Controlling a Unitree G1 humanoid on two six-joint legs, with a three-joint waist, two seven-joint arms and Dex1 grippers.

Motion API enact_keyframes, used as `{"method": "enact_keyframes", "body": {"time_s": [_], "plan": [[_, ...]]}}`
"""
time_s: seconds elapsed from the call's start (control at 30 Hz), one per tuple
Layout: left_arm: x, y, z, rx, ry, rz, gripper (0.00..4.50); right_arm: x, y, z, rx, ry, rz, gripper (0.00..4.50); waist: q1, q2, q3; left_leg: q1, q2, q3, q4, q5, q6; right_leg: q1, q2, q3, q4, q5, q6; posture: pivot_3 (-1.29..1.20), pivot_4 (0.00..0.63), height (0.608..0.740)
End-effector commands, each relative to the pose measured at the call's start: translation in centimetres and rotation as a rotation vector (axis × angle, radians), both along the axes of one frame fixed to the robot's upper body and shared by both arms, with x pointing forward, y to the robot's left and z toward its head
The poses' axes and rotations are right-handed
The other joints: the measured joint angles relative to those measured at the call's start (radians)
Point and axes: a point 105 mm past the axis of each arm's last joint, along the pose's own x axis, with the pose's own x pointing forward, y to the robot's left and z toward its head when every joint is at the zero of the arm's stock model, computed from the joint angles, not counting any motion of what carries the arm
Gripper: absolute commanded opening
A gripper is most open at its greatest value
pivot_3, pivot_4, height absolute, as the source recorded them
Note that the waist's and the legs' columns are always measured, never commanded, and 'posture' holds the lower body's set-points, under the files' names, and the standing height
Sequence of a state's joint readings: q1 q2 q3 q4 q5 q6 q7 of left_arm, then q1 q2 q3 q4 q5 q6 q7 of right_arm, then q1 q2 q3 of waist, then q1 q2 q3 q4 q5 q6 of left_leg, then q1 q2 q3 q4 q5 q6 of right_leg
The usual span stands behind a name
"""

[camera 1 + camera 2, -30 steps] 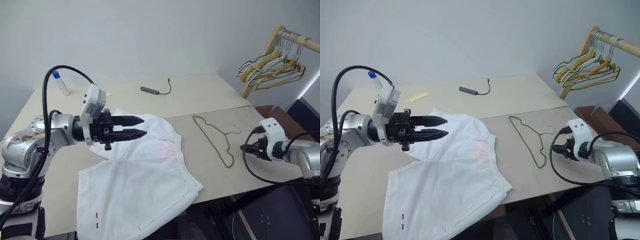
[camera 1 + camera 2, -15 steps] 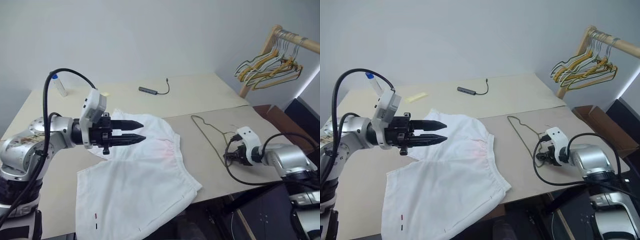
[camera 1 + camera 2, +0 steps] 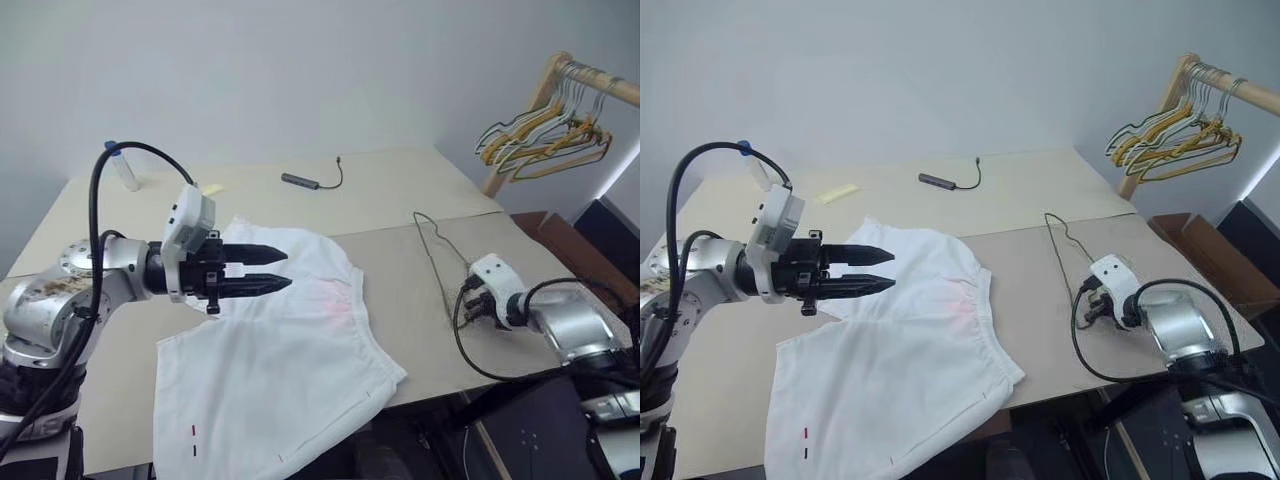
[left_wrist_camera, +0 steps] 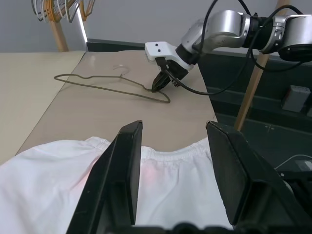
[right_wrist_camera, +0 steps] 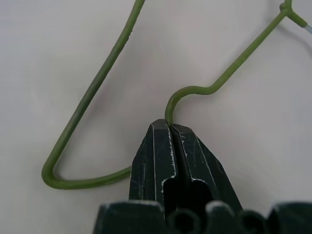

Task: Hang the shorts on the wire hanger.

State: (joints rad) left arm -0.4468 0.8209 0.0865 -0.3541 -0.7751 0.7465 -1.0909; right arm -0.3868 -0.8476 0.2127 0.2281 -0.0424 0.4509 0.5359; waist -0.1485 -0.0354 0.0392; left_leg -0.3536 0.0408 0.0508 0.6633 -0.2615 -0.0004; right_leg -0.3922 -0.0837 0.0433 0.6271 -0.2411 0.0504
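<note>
My right gripper pinches the hanger only at a bend point(image 5: 176, 99) near one end. So my left gripper should hold the hanger's loose end point(image 3: 417, 215) steady before it opens the shorts' waistband.
The white shorts point(image 3: 285, 350) lie spread flat on the table point(image 3: 400, 190), waistband toward the middle. My left gripper point(image 3: 288, 270) hovers over their upper left part, pointing right, jaws open and empty. In the left wrist view the waistband point(image 4: 170, 151) runs below its fingers point(image 4: 129, 161). The wire hanger point(image 5: 96, 89) lies on the table to the right of the shorts. My right gripper point(image 3: 466, 300) is shut on the hanger's wire at a bend near its end, and its closed tips point(image 5: 169, 124) pinch the thin green-brown wire.
A wooden rack point(image 3: 560, 75) with several more hangers point(image 3: 540, 135) stands at the back right. A grey adapter with its cable point(image 3: 300, 181) and a small bottle point(image 3: 122, 170) lie near the far side. The table's right edge is close to my right gripper.
My right gripper closed onto the hanger's wire. The hanger swung, its far end shifting back and to the right. The left gripper stayed where it was.
</note>
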Motion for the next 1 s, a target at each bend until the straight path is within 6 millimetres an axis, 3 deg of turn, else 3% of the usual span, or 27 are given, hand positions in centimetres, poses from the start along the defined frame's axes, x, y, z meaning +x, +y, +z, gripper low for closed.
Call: {"method": "enact_keyframes", "body": {"time_s": [0.03, 0.2, 0.33, 0.43, 0.73, 0.87, 1.0], "plan": [[1.5, -0.5, 1.0, -0.021, -0.058, 0.032, 2.25, 1.5, 2.9, 7.5, -0.331, -0.424, 0.352, 0.02, -0.002, 0.002, 0.001, 0.000, -0.001, 0.000, 0.000, 0.000, 0.000, 0.000, 0.000, 0.000, 0.000, 0.000, 0.000, -0.15, 0.000, 0.740], [5.0, -1.0, 1.8, -0.009, -0.034, 0.107, 2.25, 0.2, 5.4, 8.9, -0.730, -0.613, 0.775, 0.02, -0.023, 0.002, 0.001, 0.000, -0.001, 0.000, 0.000, 0.000, 0.000, -0.002, 0.000, 0.001, 0.001, 0.000, 0.001, -0.19, 0.000, 0.740], [6.7, -1.5, 1.7, 0.047, 0.030, 0.095, 2.25, -0.1, 6.9, 9.9, -0.851, -0.743, 0.927, 0.02, -0.042, 0.002, 0.001, -0.001, -0.001, 0.000, 0.000, 0.000, 0.000, -0.002, -0.001, 0.001, 0.000, 0.000, 0.001, -0.20, 0.000, 0.740], [7.2, -2.0, 1.1, 0.084, 0.066, 0.056, 2.25, 0.0, 7.7, 10.6, -0.850, -0.807, 0.944, 0.02, -0.063, 0.002, 0.001, -0.001, -0.004, 0.000, 0.000, 0.000, 0.000, -0.002, -0.004, 0.002, 0.001, -0.001, 0.003, -0.22, 0.000, 0.740], [7.6, -3.3, -3.4, 0.332, 0.113, -0.039, 2.25, -0.4, 9.0, 12.8, -0.834, -0.893, 0.937, 0.02, -0.115, 0.002, 0.001, 0.000, -0.008, -0.009, 0.000, 0.000, 0.000, 0.000, -0.008, 0.003, 0.001, 0.000, 0.004, -0.25, 0.000, 0.740], [7.0, -3.3, -5.0, 0.437, 0.124, -0.093, 2.25, -0.3, 9.2, 13.4, -0.844, -0.905, 0.927, 0.02, -0.125, 0.002, 0.001, 0.000, -0.008, -0.011, 0.000, 0.000, 0.001, 0.001, -0.008, 0.002, 0.001, -0.002, 0.006, -0.25, 0.000, 0.740], [7.7, -3.5, -5.3, 0.448, 0.117, -0.054, 1.37, -0.4, 9.5, 13.8, -0.841, -0.928, 0.925, 0.00, -0.138, 0.002, 0.002, 0.000, -0.008, -0.012, 0.000, 0.000, 0.001, 0.001, -0.008, 0.002, 0.001, -0.002, 0.006, -0.25, 0.000, 0.740]]}}
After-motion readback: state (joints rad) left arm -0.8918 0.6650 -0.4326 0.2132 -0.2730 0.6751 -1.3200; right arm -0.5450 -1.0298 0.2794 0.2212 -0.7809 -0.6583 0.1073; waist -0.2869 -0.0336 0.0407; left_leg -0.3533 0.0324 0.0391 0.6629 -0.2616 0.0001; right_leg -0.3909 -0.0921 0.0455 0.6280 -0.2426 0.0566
